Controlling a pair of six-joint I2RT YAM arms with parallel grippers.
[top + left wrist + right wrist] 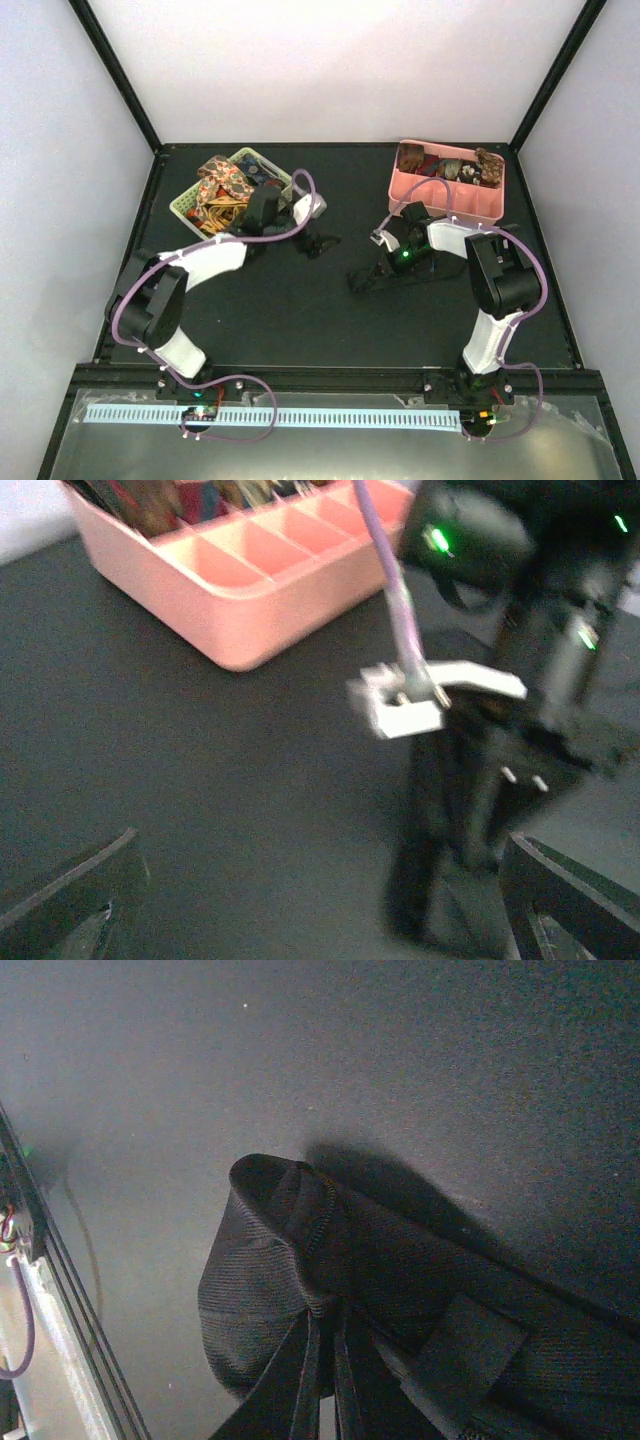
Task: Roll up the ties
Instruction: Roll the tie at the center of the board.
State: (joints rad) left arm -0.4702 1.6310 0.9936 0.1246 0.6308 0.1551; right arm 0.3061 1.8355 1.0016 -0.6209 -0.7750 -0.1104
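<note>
The robot's right gripper is the only one holding down the tie's fold (pixel 308 1278), so the left gripper should grip the loose looped end (pixel 240 1305) before the right gripper opens and moves along.
A dark, finely ribbed tie (pixel 260 1280) lies on the black table, its end folded into a loop. My right gripper (pixel 325 1345) is shut on that fold; in the top view the gripper (pixel 373 272) is low over the tie (pixel 392 280) at centre right. My left gripper (pixel 318 242) hovers left of it, open and empty, its fingers (pixel 75 900) spread wide at the frame's bottom corners. More paisley ties (pixel 222 185) are heaped in a green basket (pixel 182 207). Several rolled ties (pixel 455 167) sit in the pink tray (pixel 440 200).
The pink compartment tray (pixel 230 590) stands at the back right, the green basket at the back left. Purple cables (pixel 300 200) loop over both arms. The right arm and its white cable connector (pixel 400 710) fill the right of the left wrist view.
</note>
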